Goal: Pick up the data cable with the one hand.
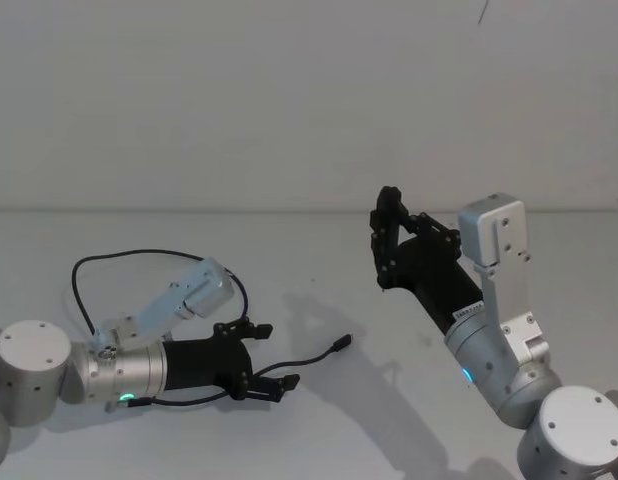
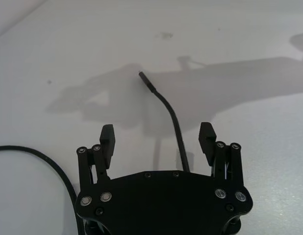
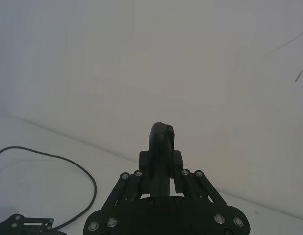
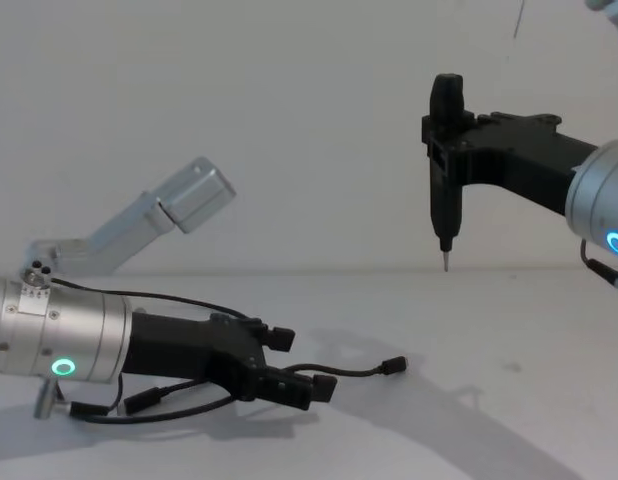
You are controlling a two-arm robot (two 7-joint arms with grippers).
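The plug (image 4: 393, 366) lies loose on a thin, curved cord (image 4: 339, 371), so it will swing a little to the side when the robot pinches the cord and pushes the plug.
The data cable (image 1: 314, 355) is a thin black cord lying on the white table. One small plug lies just beyond my left fingertips. The cord (image 2: 171, 115) runs back between the two spread fingers and under the palm. From the chest view the cable (image 4: 364, 372) rests flat, its free plug to the right. My left gripper (image 1: 271, 355) is low over the table, open, straddling the cord (image 2: 157, 129) without pinching it (image 4: 307, 360). My right gripper (image 1: 384, 238) hangs raised at the right, shut on a black screwdriver-like tool.
A black wire (image 1: 139, 252) fixed to the left wrist loops out behind the left arm and shows in the left wrist view (image 2: 38, 156) and the right wrist view (image 3: 88, 178). The white table (image 1: 409, 420) meets a plain white wall behind.
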